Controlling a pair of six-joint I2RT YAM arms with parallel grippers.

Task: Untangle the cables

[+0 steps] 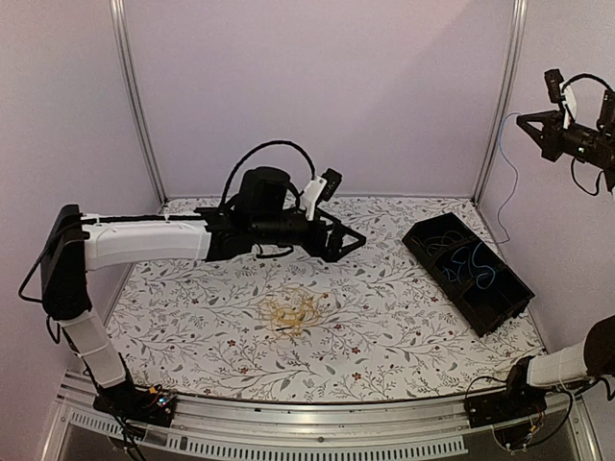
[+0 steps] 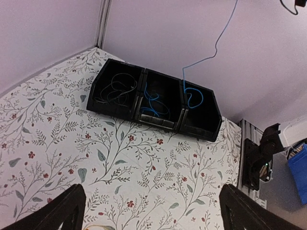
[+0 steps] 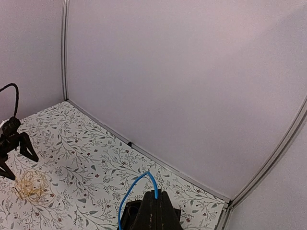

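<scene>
Next, my right gripper swings the blue cable back and lowers it into the middle compartment (image 1: 463,261), because the blue cable's loop (image 1: 485,279) is hanging into the end compartment.
A small tangle of yellow-orange cables (image 1: 292,312) lies on the floral table, in front of my left gripper (image 1: 342,241). That gripper hovers above the table, open and empty, with its fingers (image 2: 53,214) wide apart. My right gripper (image 1: 524,123) is raised high at the right wall and is shut on a blue cable (image 1: 509,182). The blue cable hangs down into the black bin (image 1: 468,272). In the right wrist view the blue cable (image 3: 134,187) loops out of the closed gripper (image 3: 156,197), and the yellow tangle (image 3: 29,184) shows far left.
The black bin (image 2: 153,98) has three compartments: thin dark wires in one end, blue cables (image 2: 152,103) in the middle, and the hanging blue cable (image 2: 211,53) in the other end. Walls close the back and both sides.
</scene>
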